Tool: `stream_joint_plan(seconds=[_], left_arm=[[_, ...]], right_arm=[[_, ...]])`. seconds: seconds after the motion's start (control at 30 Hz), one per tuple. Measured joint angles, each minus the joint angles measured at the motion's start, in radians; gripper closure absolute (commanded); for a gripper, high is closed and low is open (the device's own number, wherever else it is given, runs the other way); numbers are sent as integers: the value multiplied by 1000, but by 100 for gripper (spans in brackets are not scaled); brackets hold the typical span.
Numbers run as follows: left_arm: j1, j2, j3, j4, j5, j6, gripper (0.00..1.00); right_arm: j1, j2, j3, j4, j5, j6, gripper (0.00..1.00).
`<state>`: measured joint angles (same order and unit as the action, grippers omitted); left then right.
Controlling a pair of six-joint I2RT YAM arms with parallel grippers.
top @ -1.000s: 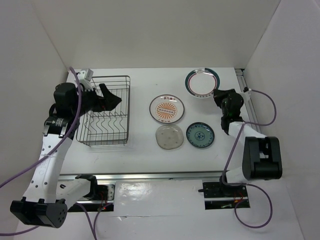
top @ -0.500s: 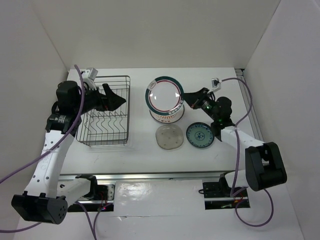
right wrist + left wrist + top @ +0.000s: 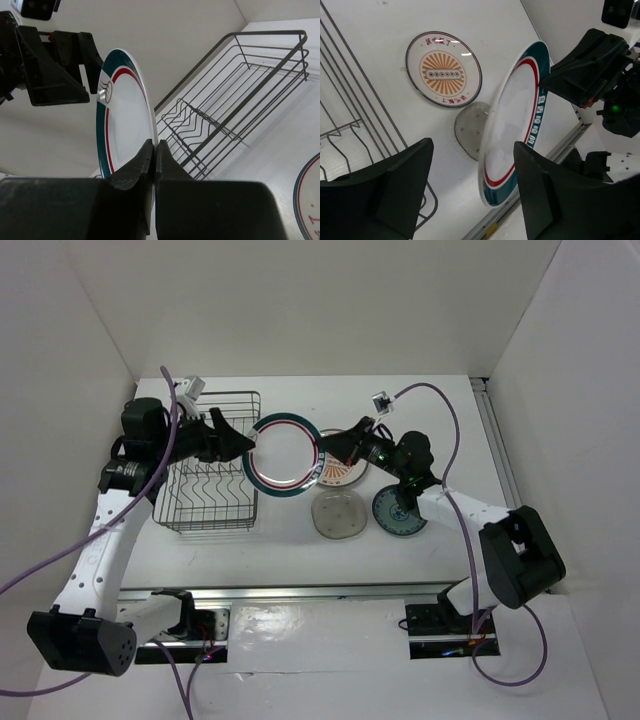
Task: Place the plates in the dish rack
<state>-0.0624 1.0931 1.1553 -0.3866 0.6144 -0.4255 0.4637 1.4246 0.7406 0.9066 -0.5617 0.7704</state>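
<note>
My right gripper is holding the white plate by the rim [image 3: 320, 460] farthest from the rack, so next my left gripper grabs the plate's rack-side edge [image 3: 247, 456] and loads the plate.
My right gripper [image 3: 322, 450] is shut on the rim of the white plate with the teal and red rim band [image 3: 285, 455] and holds it on edge in the air beside the dish rack [image 3: 205, 528]. My left gripper [image 3: 240, 445] is open over the rack's right side, its fingers either side of the plate's edge [image 3: 515, 115] without touching it. The sunburst plate [image 3: 347, 475] lies partly hidden behind the held plate. The beige plate [image 3: 338, 514] and the teal-blue plate [image 3: 400, 510] lie nearer. In the right wrist view the fingers [image 3: 154, 150] pinch the plate [image 3: 125, 120].
The rack [image 3: 235, 100] is empty, with upright tines along its floor. White walls close in the table at the back and both sides. A metal rail [image 3: 320, 592] runs along the near edge. Purple cables hang from both arms.
My right gripper lifted the banded plate from the far right corner, carried it left across the table and tipped it on edge next to my open left gripper, which shifted slightly towards it.
</note>
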Motion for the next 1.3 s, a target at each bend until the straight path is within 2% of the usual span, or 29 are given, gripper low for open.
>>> stream_joint_plan(seconds=[0.07, 0.2, 0.3, 0.33, 0.43, 0.5, 0.53, 0.57, 0.6, 0.67, 0.77, 0.93, 1.03, 1.13, 1.3], left_arm=[[0, 12, 0, 6, 29, 1, 34], [0, 32, -1, 15, 81, 0, 64], [0, 35, -2, 18, 102, 1, 74], [0, 35, -2, 19, 109, 1, 84], [1, 35, -2, 23, 110, 3, 100], [4, 35, -2, 20, 100, 6, 100], [5, 35, -2, 21, 97, 6, 100], [5, 31, -2, 21, 91, 4, 100], [4, 27, -2, 19, 74, 3, 100], [-1, 13, -2, 12, 23, 3, 100], [-5, -45, -3, -29, -142, 5, 100], [-6, -184, -2, -96, -546, 15, 100], [-4, -212, 10, -130, -721, 32, 100], [-3, -192, 33, -162, -820, 38, 100], [-3, -131, 38, -214, -889, 62, 100]], right_arm=[[0, 22, 13, 21, 2, 9, 100], [2, 58, 33, 60, 3, 34, 100], [3, 79, 39, 102, 1, 67, 100], [3, 88, 39, 125, 1, 79, 100], [12, 109, 40, 169, 3, 106, 100], [19, 118, 40, 186, 11, 116, 97], [22, 121, 40, 192, 18, 118, 63], [25, 121, 40, 194, 21, 128, 40], [30, 122, 40, 206, 22, 136, 23], [55, 122, 40, 224, 21, 130, 0], [87, 115, 41, 184, 43, 89, 0], [118, 43, 41, -28, 185, -31, 0], [131, -13, 37, -139, 256, -92, 0], [134, -74, 37, -243, 318, -146, 0], [131, -186, 37, -410, 424, -215, 0]])
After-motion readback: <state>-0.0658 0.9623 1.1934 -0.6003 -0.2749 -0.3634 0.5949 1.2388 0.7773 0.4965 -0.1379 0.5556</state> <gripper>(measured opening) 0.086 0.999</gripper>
